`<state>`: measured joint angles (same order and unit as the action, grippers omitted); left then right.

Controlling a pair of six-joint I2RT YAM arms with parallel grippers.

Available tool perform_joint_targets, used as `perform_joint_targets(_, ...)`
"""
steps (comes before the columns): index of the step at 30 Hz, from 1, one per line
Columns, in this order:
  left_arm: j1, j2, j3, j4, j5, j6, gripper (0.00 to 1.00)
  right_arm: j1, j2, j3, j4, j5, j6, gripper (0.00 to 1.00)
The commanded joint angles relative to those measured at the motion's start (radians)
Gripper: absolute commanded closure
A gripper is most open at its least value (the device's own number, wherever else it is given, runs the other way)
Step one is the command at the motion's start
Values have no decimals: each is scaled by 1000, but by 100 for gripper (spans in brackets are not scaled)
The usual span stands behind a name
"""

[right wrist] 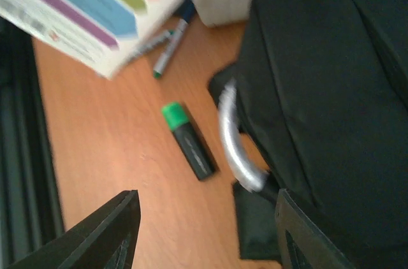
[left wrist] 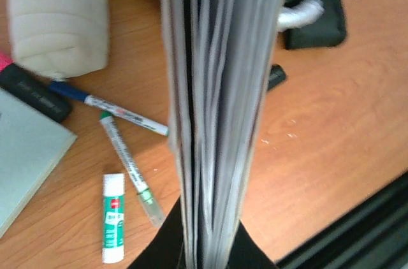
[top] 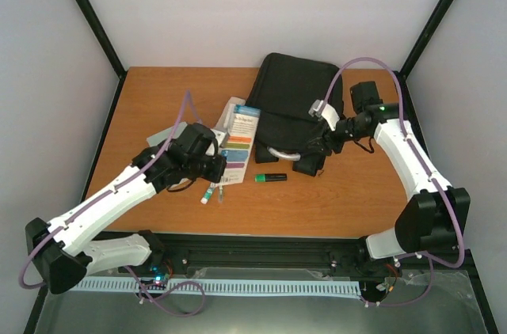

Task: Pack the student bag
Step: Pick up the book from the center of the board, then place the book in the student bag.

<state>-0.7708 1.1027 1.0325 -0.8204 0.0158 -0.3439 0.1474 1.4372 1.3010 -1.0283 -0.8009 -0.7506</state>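
Note:
The bag's upper flap is lying flat over the bag's opening. My right gripper should lift the flap's edge first, so my left gripper can then slide the book in.
The student bag is a black backpack lying flat at the back right, its curved grey handle toward the front. My left gripper is shut on a thick book with coloured tabs and holds it off the table, left of the bag. In the left wrist view the book's page edges rise from between my gripper. My right gripper is open and empty just above the handle. The right wrist view shows the bag and the open gripper.
A green-capped highlighter lies in front of the handle. A glue stick, a green pen, a blue pen, a white pencil case, a pink-capped highlighter and a pale notebook lie to the left of the book.

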Motion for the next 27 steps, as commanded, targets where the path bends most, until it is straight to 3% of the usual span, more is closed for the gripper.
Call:
perform_joint_targets(1, 81, -10, 44, 2, -72, -149, 99, 29, -16, -67, 155, 248, -9, 40)
perform_joint_targets(8, 227, 35, -7, 154, 233, -155, 99, 117, 20, -141, 292, 478, -19, 41)
perform_joint_targets(12, 243, 40, -32, 242, 341, -142, 99, 143, 95, -127, 333, 573, -40, 42)
perform_joint_targets(19, 243, -10, -106, 295, 345, -132, 99, 187, 194, -104, 337, 588, -102, 40)
perform_joint_targets(27, 243, -86, -180, 320, 335, -145, 99, 205, 270, -59, 391, 673, -40, 40)
